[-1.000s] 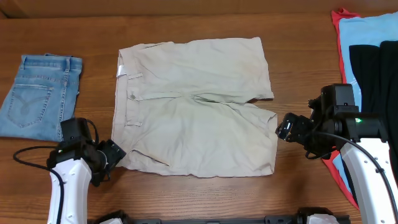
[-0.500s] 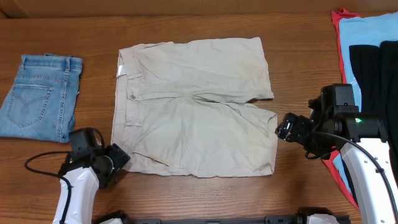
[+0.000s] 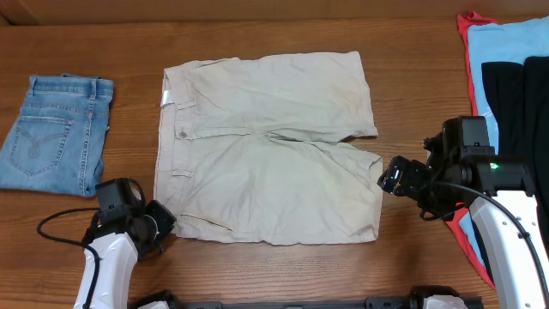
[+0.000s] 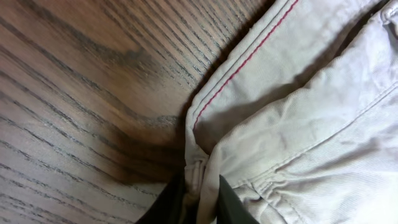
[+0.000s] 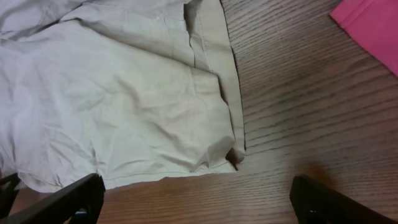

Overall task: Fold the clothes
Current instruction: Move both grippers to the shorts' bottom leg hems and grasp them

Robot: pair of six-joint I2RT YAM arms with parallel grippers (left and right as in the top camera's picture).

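My fingers are pinching the front layer of the shorts together with the red-stitched inner band (image 4: 231, 79), so the shorts' waistband corner (image 4: 202, 180) will fold over as one when I carry it across.
The beige shorts (image 3: 266, 146) lie flat in the middle of the table, waistband to the left and legs to the right. My left gripper (image 3: 163, 221) is at their near left corner. In the left wrist view it (image 4: 200, 199) is shut on the waistband corner of the shorts (image 4: 311, 93), with folded cloth pinched between the dark fingers (image 4: 231, 205). My right gripper (image 3: 390, 178) hovers just off the near leg's hem. In the right wrist view it (image 5: 196, 198) is wide open over bare wood, and the hem corner of the shorts (image 5: 124, 93) lies just ahead of it.
Folded denim-blue jeans (image 3: 56, 133) lie at the far left. A pile of red, light-blue and black garments (image 3: 506, 86) sits at the right edge; its red cloth (image 5: 373, 25) shows in the right wrist view. A black cable trails beside the left arm.
My left gripper slid right to the shorts' near left corner and closed on the waistband. The right arm has stayed still and open.
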